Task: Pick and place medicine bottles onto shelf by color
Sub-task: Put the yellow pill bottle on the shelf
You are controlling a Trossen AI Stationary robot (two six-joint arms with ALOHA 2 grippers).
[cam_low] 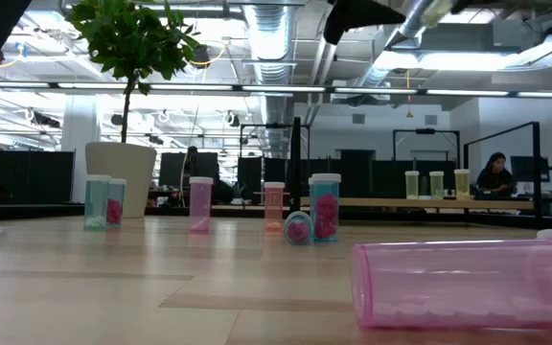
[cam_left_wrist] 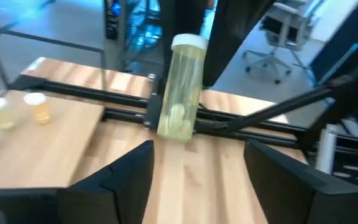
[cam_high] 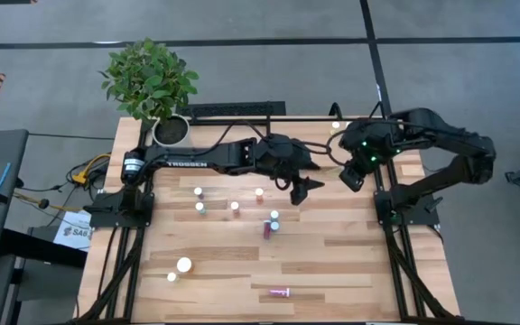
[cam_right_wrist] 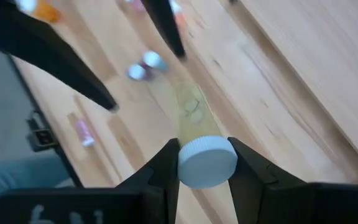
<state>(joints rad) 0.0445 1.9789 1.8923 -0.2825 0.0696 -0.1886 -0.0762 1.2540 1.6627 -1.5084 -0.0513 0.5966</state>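
Note:
My left gripper's fingers face the yellow bottle in my right gripper (cam_left_wrist: 183, 93), so my left gripper should back clear before my right gripper carries it to the shelf (cam_high: 319, 150).
A pale yellow, white-capped medicine bottle (cam_left_wrist: 182, 93) hangs in the air over the table's far middle, with my right gripper (cam_right_wrist: 205, 149) shut on it. My left gripper (cam_left_wrist: 197, 152) is open; its fingers stand a little short of the bottle without touching it. In the high view the two grippers meet near the table's far right, left gripper (cam_high: 307, 187) and right gripper (cam_high: 350, 173). The shelf (cam_left_wrist: 55, 118), light wood with a black frame, bears yellow and orange bottles (cam_left_wrist: 39, 106). Other bottles (cam_high: 235, 208) stand on the tabletop. My right gripper pinches the yellow bottle's white cap (cam_right_wrist: 207, 163) between its two fingers, one on each side of the cap. The fingers come from above, slanting down. The bottle hangs below them, cap up and slightly tilted, clear of the table.
A potted plant (cam_high: 152, 81) stands at the far left corner. Several small bottles stand mid-table; a maroon one (cam_high: 266, 230) and a pink one (cam_high: 280, 292) lie on their sides. White-capped ones (cam_high: 184, 264) stand near the left front. Black frame bars (cam_left_wrist: 241, 121) cross behind the bottle.

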